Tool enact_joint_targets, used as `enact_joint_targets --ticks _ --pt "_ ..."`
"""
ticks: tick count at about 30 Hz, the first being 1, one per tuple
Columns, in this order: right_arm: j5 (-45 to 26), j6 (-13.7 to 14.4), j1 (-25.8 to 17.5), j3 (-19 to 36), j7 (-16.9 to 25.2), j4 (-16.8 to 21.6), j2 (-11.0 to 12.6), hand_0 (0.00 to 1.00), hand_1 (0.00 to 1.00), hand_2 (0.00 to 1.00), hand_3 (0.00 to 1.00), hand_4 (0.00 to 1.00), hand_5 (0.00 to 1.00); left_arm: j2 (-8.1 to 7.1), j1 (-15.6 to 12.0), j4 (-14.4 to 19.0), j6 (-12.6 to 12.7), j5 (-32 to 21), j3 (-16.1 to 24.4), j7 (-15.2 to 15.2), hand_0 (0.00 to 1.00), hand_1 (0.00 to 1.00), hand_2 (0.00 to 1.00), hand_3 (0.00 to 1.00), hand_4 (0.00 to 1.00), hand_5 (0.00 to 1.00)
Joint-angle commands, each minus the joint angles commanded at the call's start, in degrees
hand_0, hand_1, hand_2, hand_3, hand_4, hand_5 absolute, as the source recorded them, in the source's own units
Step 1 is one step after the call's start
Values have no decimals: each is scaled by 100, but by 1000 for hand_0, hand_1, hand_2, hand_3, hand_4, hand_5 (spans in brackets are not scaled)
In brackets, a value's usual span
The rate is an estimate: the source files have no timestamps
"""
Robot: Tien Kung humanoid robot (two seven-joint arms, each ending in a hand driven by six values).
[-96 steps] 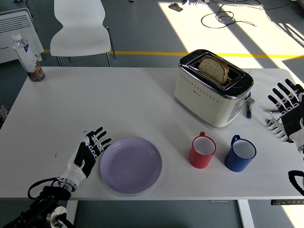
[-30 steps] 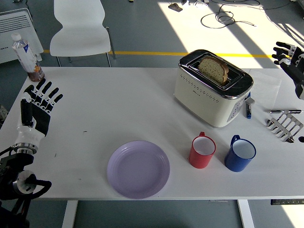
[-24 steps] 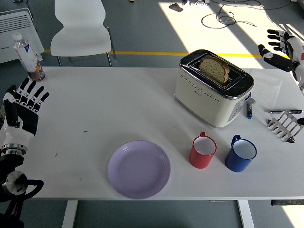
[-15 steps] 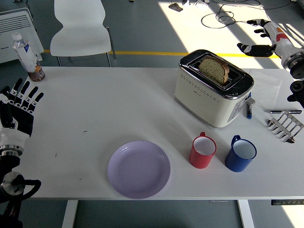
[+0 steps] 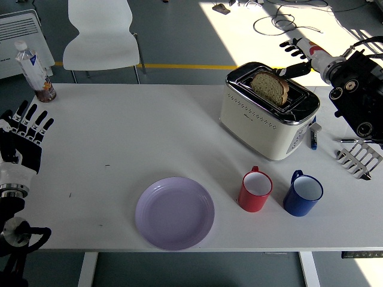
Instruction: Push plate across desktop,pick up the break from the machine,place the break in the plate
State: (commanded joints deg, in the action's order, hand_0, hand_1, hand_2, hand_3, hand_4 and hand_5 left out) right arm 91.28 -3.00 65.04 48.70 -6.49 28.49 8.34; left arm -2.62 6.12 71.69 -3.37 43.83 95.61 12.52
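My gripper will slide the bread (image 5: 270,88) out whole as it lifts and leave the toaster where it is, since the bread stands high out of the slot (image 5: 281,107).
A lilac plate (image 5: 174,212) lies on the white table (image 5: 137,131) near its front edge. A cream toaster (image 5: 268,110) stands at the back right with a slice of bread (image 5: 269,87) standing up in its slot. My right hand (image 5: 296,57) reaches in from the right, fingers spread, just above and behind the toaster, a little right of the bread and not touching it. My left hand (image 5: 24,134) is raised at the table's left edge, fingers spread, holding nothing.
A red mug (image 5: 255,190) and a blue mug (image 5: 303,193) stand right of the plate. A toast rack (image 5: 359,158) and pens (image 5: 313,136) lie right of the toaster. A bottle (image 5: 35,72) stands at the back left. A white chair (image 5: 102,36) is behind the table.
The plate has been pushed a little to the right. My left hand withdrew to the table's left edge. My right hand rose and swung left toward the bread in the toaster.
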Motion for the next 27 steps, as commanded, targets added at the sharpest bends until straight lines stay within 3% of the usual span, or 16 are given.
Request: enact_joint_targets --ticks 12,27 --pt "-14 -237 258 -210 -83 -534 -281 810 758 739 808 811 327 14 55 -45 46 30 11 9 759 818 883 868 511 998" --pt "399 -222 445 -349 -133 -1010 -661 748 716 693 790 812 346 19 139 -82 64 48 -89 29 759 817 883 866 505 998"
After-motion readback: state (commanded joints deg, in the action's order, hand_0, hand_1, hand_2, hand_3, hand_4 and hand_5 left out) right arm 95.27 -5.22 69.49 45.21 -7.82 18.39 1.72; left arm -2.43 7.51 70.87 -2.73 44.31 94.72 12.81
